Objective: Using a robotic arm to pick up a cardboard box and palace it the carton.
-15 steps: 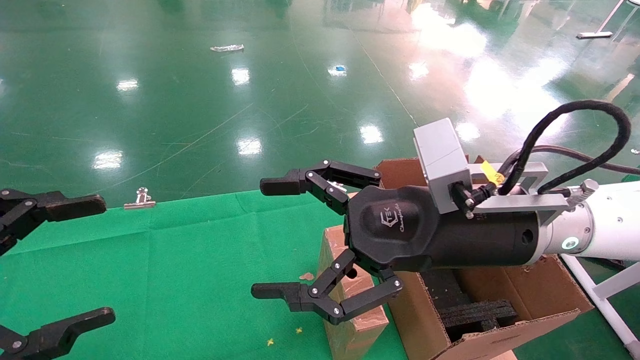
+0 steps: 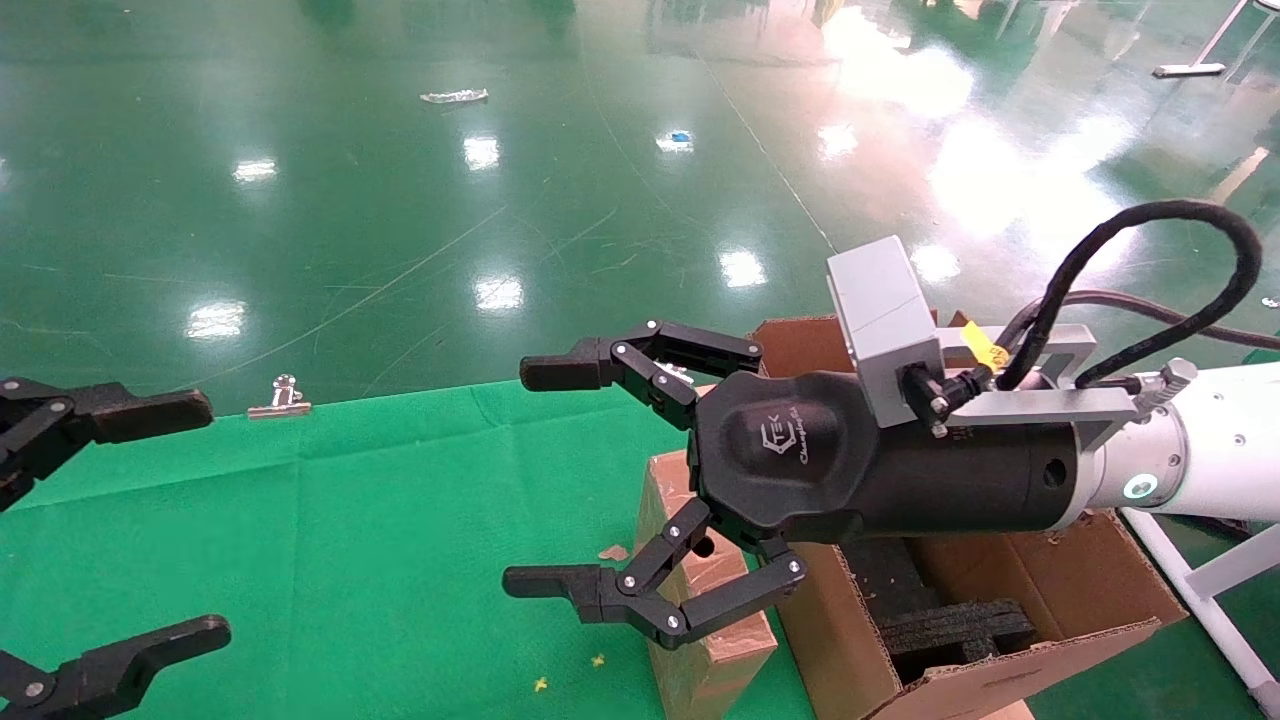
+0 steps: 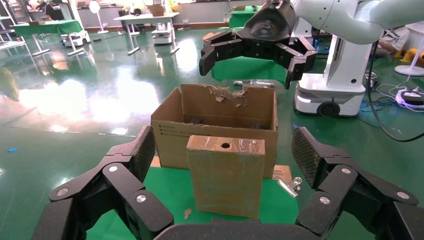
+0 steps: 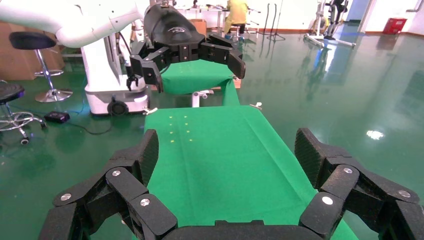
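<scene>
The cardboard box (image 2: 687, 682) has my right gripper's fingers reaching level past it, so next I pull my right gripper back, tip it down and grip the narrow top (image 2: 720, 568).
The cardboard box (image 2: 706, 612), small, narrow and taped, stands upright on the green cloth against the carton's (image 2: 1040, 590) left wall. The robotic arm, my right, holds its gripper (image 2: 540, 478) open and empty above the box, fingers pointing left. My left gripper (image 2: 170, 525) is open and empty at the cloth's left edge, well apart from the box. In the left wrist view the box (image 3: 226, 175) faces the open left gripper (image 3: 225, 150), its round hole on its narrow top face, with the carton (image 3: 170, 137) behind it. The right wrist view shows the open right gripper (image 4: 225, 150) over bare cloth.
A metal binder clip (image 2: 280, 397) lies at the cloth's far edge; another, at the near edge, shows in the left wrist view (image 3: 290, 186). Black foam inserts (image 2: 950, 625) sit inside the carton. The green cloth table (image 2: 350, 540) ends at the shiny green floor (image 2: 400, 200).
</scene>
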You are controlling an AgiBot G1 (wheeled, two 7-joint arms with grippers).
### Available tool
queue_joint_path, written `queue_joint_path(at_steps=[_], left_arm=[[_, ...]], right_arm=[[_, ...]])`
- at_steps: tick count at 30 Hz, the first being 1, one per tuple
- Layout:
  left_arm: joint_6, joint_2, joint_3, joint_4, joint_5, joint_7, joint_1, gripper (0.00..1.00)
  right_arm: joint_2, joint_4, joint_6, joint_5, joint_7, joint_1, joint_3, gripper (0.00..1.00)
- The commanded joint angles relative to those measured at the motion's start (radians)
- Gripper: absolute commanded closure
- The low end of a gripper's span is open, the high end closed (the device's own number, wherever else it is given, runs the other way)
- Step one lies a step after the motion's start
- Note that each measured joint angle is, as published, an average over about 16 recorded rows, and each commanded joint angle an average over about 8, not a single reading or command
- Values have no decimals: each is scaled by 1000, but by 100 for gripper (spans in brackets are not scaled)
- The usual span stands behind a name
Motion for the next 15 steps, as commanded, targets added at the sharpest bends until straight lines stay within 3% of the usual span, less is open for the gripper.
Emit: queue_joint_path(at_steps=[1,7,15], left_arm=[[0,0,0,0,0,0,0,0],[0,0,1,1,0,0,0,0],[0,0,1,1,-1,1,-1,0]], right_arm=[[0,-2,-1,4,-2,-1,2,0],[-7,35,1,-77,39,24,-46,0],[-76,65,-40,-342,171,158,-220,0]])
